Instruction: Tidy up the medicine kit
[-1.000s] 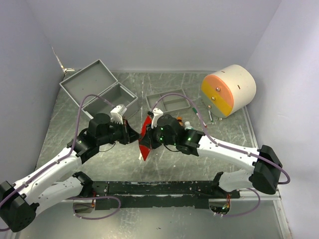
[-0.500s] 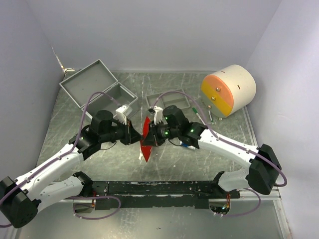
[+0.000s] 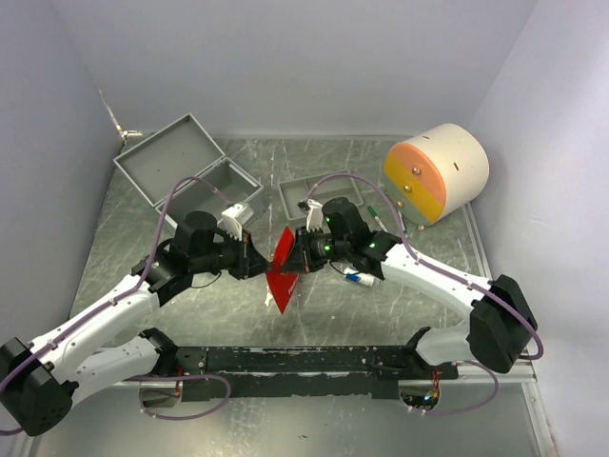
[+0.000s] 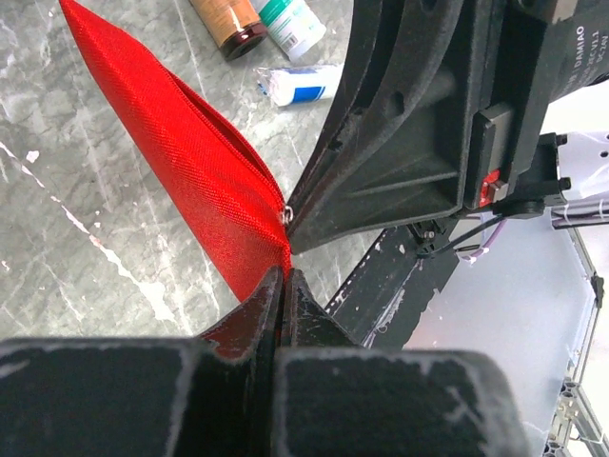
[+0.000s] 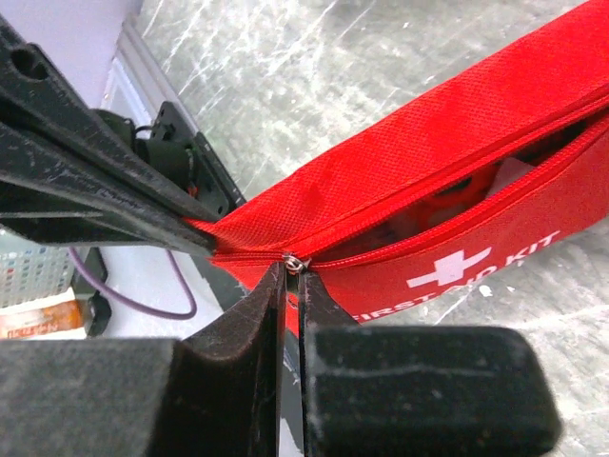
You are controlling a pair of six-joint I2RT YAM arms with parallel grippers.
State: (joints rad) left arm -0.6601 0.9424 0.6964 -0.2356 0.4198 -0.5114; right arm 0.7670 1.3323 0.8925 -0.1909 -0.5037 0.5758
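Observation:
My left gripper is holding the pouch's end corner (image 5: 236,231) next to the zipper pull. My right gripper should go on pulling the zipper pull along the gaping zip (image 5: 457,198) until the zip is shut.
The medicine kit (image 3: 171,152) is a grey metal case standing with its lid open at the back left, apart from both arms. A red first-aid pouch (image 3: 282,276) hangs above the table between the arms. My left gripper (image 4: 284,276) is shut on the pouch's (image 4: 181,162) end corner. My right gripper (image 5: 291,271) is shut on the small metal zipper pull (image 5: 296,260), close to the left gripper's fingers (image 5: 86,190). The pouch (image 5: 447,143) gapes open along its zip beyond the pull, with white contents dimly visible inside.
A shallow grey divided tray (image 3: 319,195) lies behind the grippers. A cream drum with an orange and yellow face (image 3: 436,173) stands at the back right. An amber bottle (image 4: 228,19), a white bottle (image 4: 290,24) and a small tube (image 4: 300,84) lie under the right arm.
The right wrist has swung back and to the right with the zipper pull held. The pouch has tipped from near upright to a slant. The left gripper keeps its hold.

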